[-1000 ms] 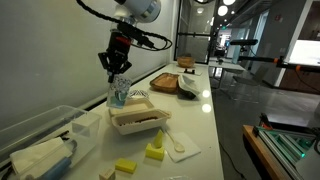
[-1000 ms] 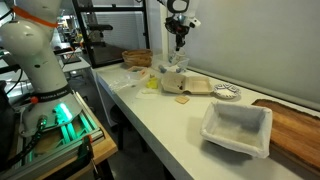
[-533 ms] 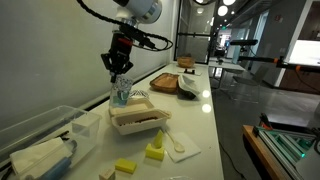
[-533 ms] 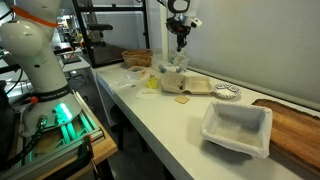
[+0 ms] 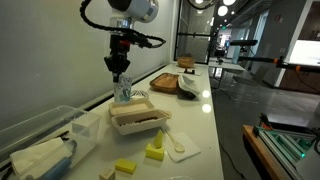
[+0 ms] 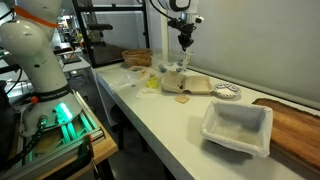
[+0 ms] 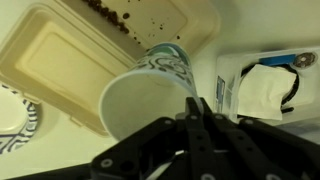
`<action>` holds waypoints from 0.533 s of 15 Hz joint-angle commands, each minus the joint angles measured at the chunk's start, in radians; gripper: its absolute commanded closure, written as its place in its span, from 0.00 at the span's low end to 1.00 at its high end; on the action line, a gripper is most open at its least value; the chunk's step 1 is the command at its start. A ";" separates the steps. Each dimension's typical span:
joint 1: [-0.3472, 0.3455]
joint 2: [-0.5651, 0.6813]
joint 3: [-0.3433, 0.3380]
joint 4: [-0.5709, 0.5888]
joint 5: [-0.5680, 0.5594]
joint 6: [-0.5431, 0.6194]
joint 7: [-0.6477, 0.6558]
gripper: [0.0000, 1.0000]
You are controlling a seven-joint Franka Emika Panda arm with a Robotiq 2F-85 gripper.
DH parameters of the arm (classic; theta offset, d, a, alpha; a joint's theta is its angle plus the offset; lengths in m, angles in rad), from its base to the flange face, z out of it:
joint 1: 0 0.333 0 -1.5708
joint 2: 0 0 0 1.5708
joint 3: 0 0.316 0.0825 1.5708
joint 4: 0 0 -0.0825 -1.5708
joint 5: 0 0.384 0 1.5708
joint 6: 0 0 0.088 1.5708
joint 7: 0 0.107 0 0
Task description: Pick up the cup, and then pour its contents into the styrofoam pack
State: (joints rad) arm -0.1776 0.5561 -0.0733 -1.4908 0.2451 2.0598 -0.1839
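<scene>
I should keep moving my gripper to the counter [image 5: 100,119] beside the clear bin and let go of the cup there, because there are dark crumbs in the styrofoam pack [image 7: 113,16] and the cup is upright.
My gripper [image 5: 120,70] [image 6: 183,46] is shut on the rim of the cup [image 5: 124,92] [image 6: 181,66], a small white paper cup with a greenish-blue print. The cup hangs below the fingers, lifted off the counter, just above the far side of the styrofoam pack [image 5: 136,118] [image 6: 190,85]. In the wrist view the gripper [image 7: 196,104] pinches the rim, and the cup [image 7: 160,70] shows its white open mouth to the camera. Past it lies the open styrofoam pack [image 7: 70,55], with dark crumbs in the half at the top.
A clear plastic bin [image 5: 40,135] stands beside the pack. Yellow sponge blocks [image 5: 155,152] and a spoon on a napkin [image 5: 178,146] lie in front. A wooden bowl and wooden board [image 5: 165,80] sit further along. A white tray [image 6: 237,128] sits near the counter's edge.
The gripper has carried the cup a short way sideways, closer over the styrofoam pack. It has stayed shut on the rim throughout.
</scene>
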 commanded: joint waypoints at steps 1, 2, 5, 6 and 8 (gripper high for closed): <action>-0.024 0.066 0.058 0.008 -0.017 0.107 -0.169 0.99; -0.030 0.082 0.070 0.010 -0.020 0.137 -0.218 0.99; -0.058 0.117 0.125 0.013 0.000 0.213 -0.355 0.99; -0.068 0.127 0.144 0.011 0.001 0.229 -0.398 0.99; -0.084 0.139 0.179 0.006 0.001 0.254 -0.478 0.99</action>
State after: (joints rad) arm -0.2270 0.6701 0.0488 -1.4916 0.2454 2.2793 -0.5517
